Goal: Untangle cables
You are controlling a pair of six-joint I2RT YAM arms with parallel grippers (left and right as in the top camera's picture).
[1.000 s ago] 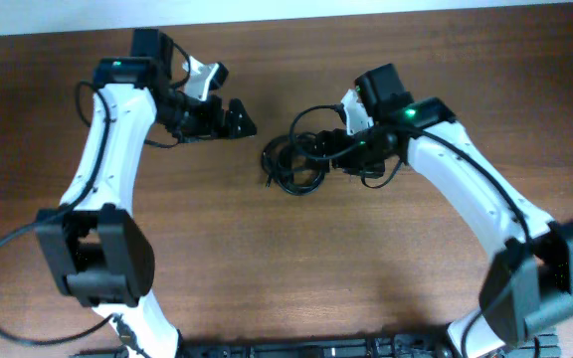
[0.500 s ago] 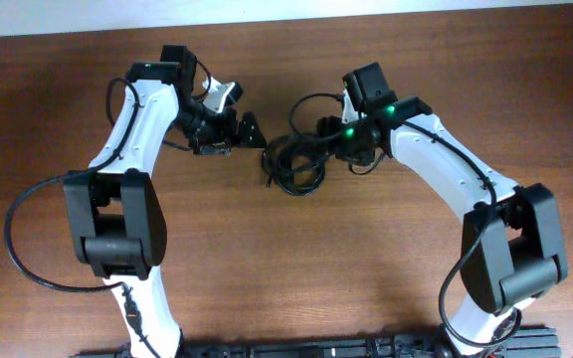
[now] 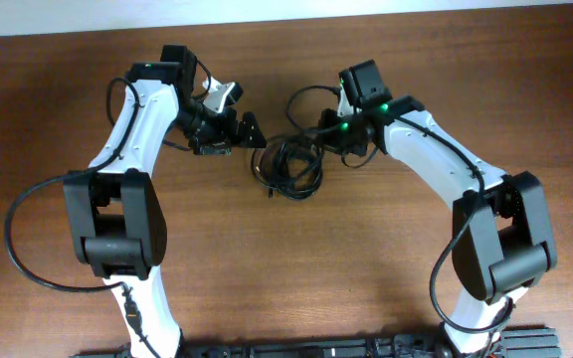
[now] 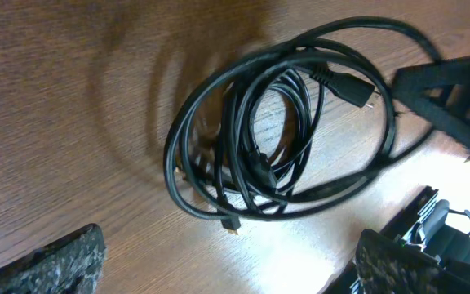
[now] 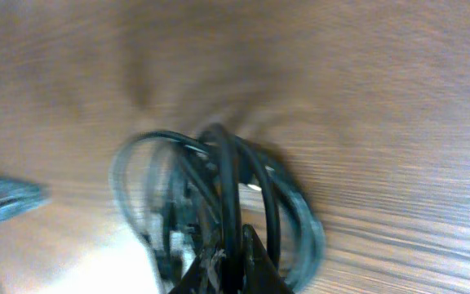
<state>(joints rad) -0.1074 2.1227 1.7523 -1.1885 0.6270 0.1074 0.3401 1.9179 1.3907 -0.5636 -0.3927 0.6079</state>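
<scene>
The black piece of cable (image 5: 228, 189) in my right gripper loops into the coil (image 3: 288, 171). My left gripper should move up and then take the strand of cable once my right gripper lifts it.
A tangle of black cables (image 3: 288, 167) lies coiled on the brown table between the two arms. My right gripper (image 3: 328, 134) is at the coil's upper right edge, shut on one black strand. In the right wrist view, that strand of the cables (image 5: 223, 180) runs up between the closed fingertips of the right gripper (image 5: 233, 260). My left gripper (image 3: 245, 131) hovers just left of the coil, open and holding nothing. In the left wrist view, the cables (image 4: 237, 122) lie ahead of the wide-apart left gripper (image 4: 227, 269), with a small plug end toward it and the right gripper's fingers (image 4: 455, 90) at the far right.
The wooden table (image 3: 286, 268) stretches around the coil. A white strip (image 3: 286, 10) runs along the table's far edge. Each arm's own black lead loops beside it, the left lead (image 3: 28, 249) the larger one.
The right gripper has shut on a strand at the coil's upper right, and the coil has shifted slightly left. The left arm came down a second ago, then stayed still.
</scene>
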